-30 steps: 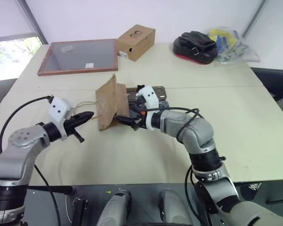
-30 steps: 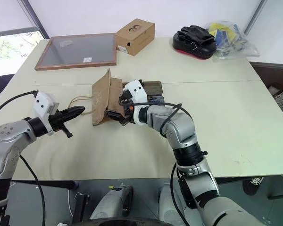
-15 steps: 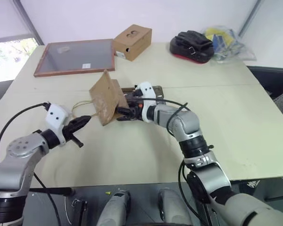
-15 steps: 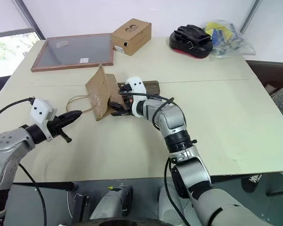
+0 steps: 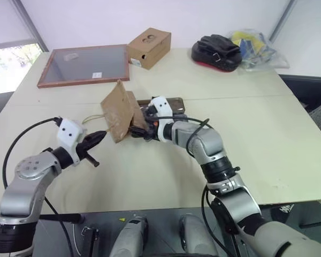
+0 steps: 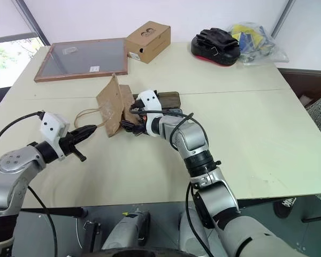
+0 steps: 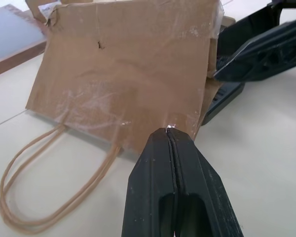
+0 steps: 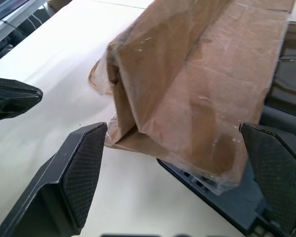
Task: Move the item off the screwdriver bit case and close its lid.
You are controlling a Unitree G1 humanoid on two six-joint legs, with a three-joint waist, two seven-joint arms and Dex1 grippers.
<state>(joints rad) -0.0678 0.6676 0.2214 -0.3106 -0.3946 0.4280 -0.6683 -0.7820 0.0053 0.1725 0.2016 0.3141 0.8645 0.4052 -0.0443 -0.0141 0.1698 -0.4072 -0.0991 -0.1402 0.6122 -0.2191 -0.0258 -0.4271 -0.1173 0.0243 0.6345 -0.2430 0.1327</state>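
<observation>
The brownish lid (image 5: 176,105) is lying along the dark tray's far edge (image 8: 284,109), so it will swing up and over toward me when I raise the lid's corner.
The brown paper bag (image 5: 117,108) stands tilted up on one edge, leaning over the near end of the screwdriver bit case (image 8: 222,197). Its string handles (image 7: 39,197) trail on the table toward my left arm. The case's brownish lid (image 6: 170,98) lies open and flat beyond the bag. My right gripper (image 8: 171,131) is open, one finger on each side of the bag's lower corner above the dark tray. My left gripper (image 7: 167,136) is shut, with its tip at the bag's bottom edge.
A wooden-framed glass panel (image 5: 83,64) sits at the far left, with a small cardboard box (image 5: 148,47) just right of it. Black gloves (image 5: 220,51) and a plastic bag (image 5: 257,48) lie at the far right. Bare table (image 5: 267,139) spreads to the right.
My right gripper has pushed a little further in around the bag, and the bag now stands steeper. The left gripper has moved a little right, closer to the bag's edge. The camera shifted slightly.
</observation>
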